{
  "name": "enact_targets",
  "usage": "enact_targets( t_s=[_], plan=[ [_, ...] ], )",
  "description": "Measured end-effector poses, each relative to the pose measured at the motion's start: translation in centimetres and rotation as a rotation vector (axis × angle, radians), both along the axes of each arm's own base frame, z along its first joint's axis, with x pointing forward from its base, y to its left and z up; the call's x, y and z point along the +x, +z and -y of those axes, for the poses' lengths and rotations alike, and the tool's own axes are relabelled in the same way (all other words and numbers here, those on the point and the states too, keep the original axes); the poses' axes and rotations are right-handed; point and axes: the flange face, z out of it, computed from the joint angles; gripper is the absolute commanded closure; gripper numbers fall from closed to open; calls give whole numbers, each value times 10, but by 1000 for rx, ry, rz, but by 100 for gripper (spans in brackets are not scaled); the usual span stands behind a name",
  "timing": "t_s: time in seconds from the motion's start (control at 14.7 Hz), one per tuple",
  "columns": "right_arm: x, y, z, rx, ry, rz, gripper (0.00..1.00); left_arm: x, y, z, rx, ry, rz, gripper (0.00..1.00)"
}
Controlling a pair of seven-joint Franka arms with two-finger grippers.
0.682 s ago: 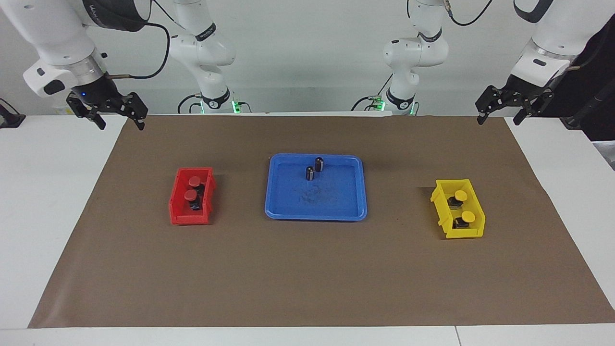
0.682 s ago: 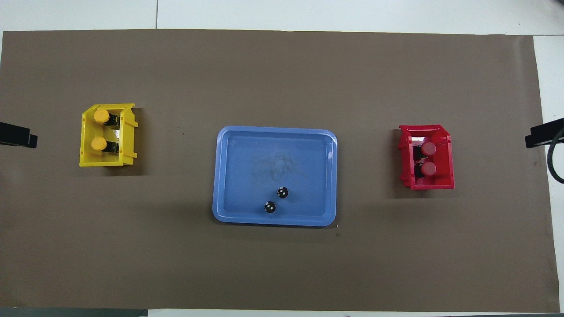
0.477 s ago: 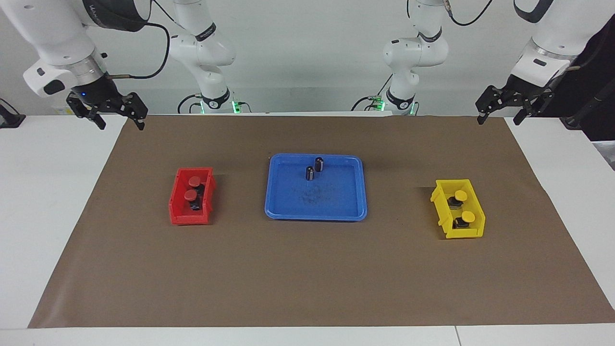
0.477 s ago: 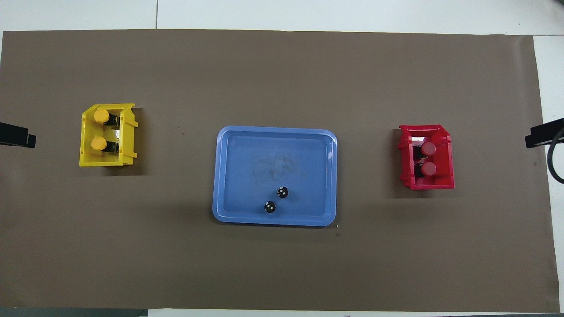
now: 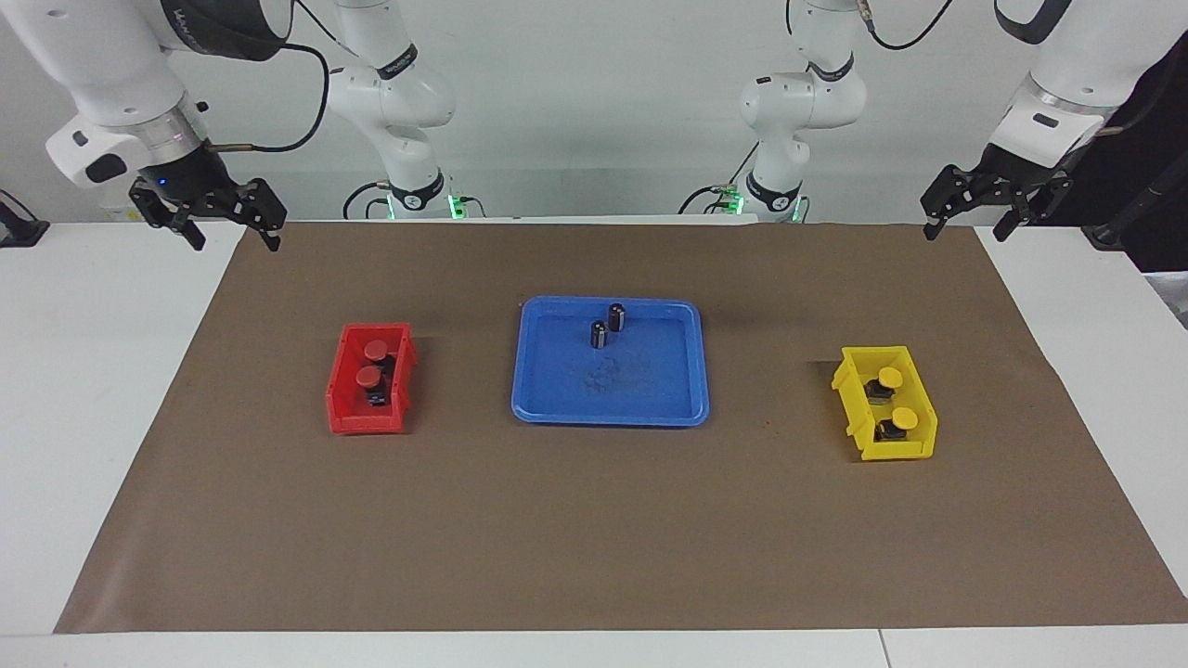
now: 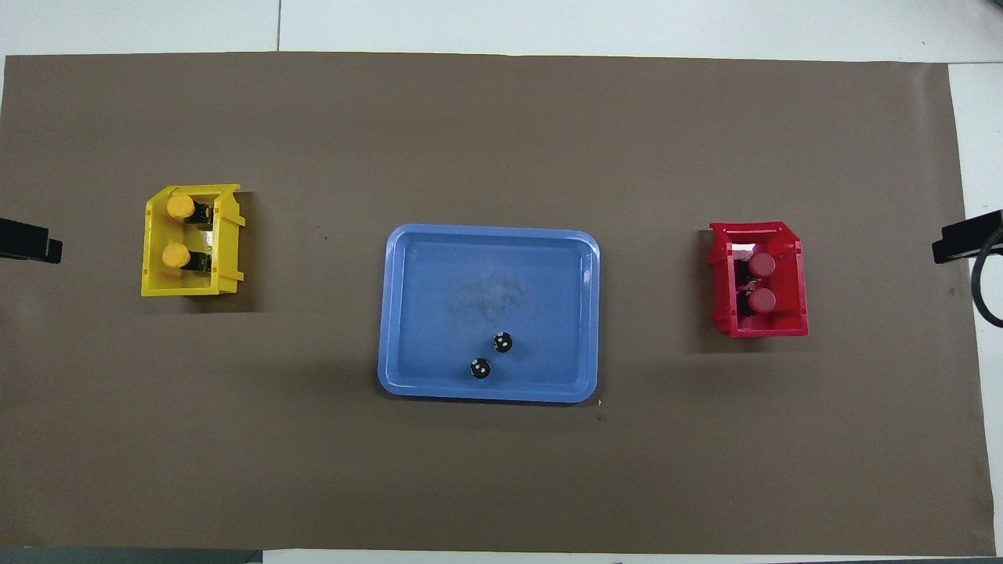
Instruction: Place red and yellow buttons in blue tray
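Note:
My gripper will bring the yellow button [image 6: 182,207] out of the yellow bin in one piece when it lifts, because the black body [image 6: 202,215] sits close against the yellow cap.
Two red buttons [image 5: 375,349] [image 5: 369,376] sit in a small red bin [image 5: 345,413] toward the right arm's end; from overhead these red buttons [image 6: 761,265] [image 6: 761,300] show one behind the other. Two yellow buttons [image 5: 890,377] [image 5: 904,418] sit in a yellow bin [image 5: 896,452] toward the left arm's end. The blue tray [image 5: 608,419] lies mid-table between the bins. My right gripper [image 5: 234,243] hangs open and holds nothing, over the middle of the mat's short edge at its own end. Over the middle of the mat's short edge at its own end, my left gripper [image 5: 965,230] is open and holds nothing.
Two dark capless cylinders [image 5: 616,316] [image 5: 600,334] stand upright in the blue tray, in the part nearest the robots. A brown mat [image 5: 594,538] covers most of the white table. Two more white arms stand at the table's robot edge.

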Motion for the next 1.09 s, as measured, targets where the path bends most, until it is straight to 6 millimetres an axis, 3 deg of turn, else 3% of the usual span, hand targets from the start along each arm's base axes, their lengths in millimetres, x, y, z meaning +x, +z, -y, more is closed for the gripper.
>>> enact_targets(
  t_s=[0.48,0.68,0.82,0.95,1.09],
  plan=[
    [0,0,-3,1,6,0,0,-1,-1,0,0,0,-12,0],
    [12,0,-28,-2,54,75,0,-9,-2,-2,1,3,-57,0],
    [20,-17,-48,-2,56,99,0,-12,0,1,2,-3,-55,0],
    [31,-49,-60,2,37,96,1,-15,-3,11,3,2,-42,0],
    [45,-87,-77,9,19,97,1,-14,-16,39,2,29,-5,0]
  ],
)
